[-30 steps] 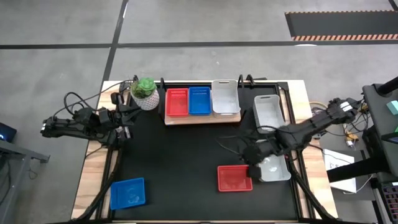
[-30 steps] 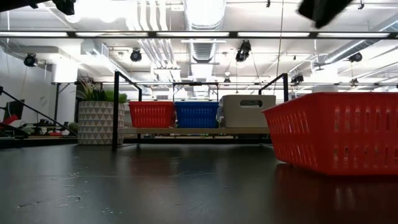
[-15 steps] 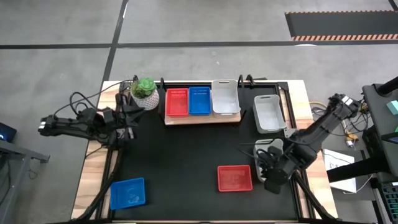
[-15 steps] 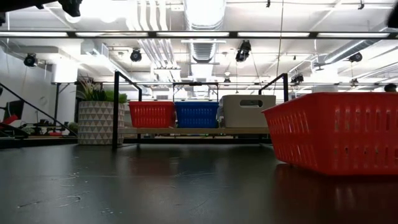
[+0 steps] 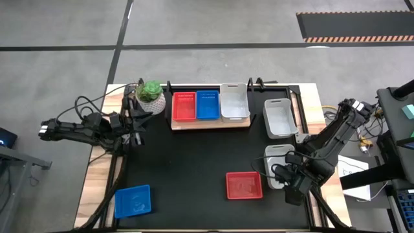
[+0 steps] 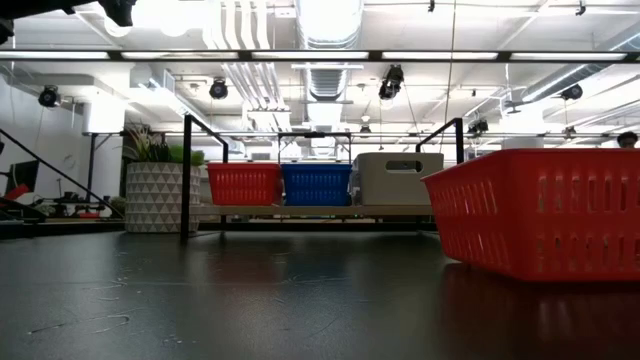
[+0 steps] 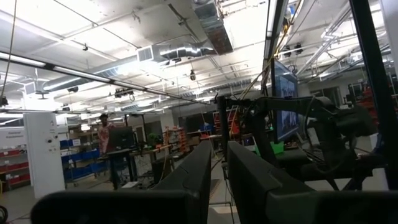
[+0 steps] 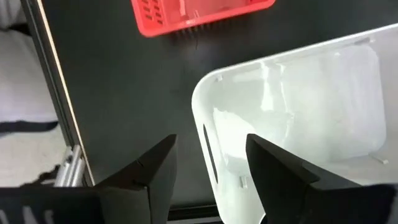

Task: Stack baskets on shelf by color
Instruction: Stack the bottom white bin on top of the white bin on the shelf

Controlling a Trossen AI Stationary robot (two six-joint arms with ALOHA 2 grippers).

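Note:
My right gripper's open fingers straddle the nearer whitish basket's short-end [image 8: 214,168], so I should keep lowering until its rim [image 8: 204,149] sits between them, then close.
On the light-wood shelf [image 5: 210,123] at the far edge stand a red basket [image 5: 184,107], a blue basket [image 5: 207,105] and a whitish basket [image 5: 234,101], side by side. On the black table lie a whitish basket [image 5: 280,118], another whitish basket [image 8: 311,118], a red basket [image 5: 244,186] and a blue basket [image 5: 132,201]. My right gripper [image 8: 208,165] hangs open above the nearer whitish basket's short end, one finger over its inside, one outside, pointing steeply down. My left gripper [image 7: 219,168] waits at the table's left, raised, shut on nothing.
A white plant pot [image 5: 151,97] stands left of the shelf. Black frame posts [image 6: 186,175] rise beside the shelf's ends. In the low view the red basket [image 6: 540,210] fills the near right. Bare black tabletop [image 5: 194,162] lies in the middle.
My right gripper has swung from between the loose red basket and the whitish basket toward the table's near right corner, sinking a little and rolling, and now hangs over that whitish basket's near end. The baskets lie where they were.

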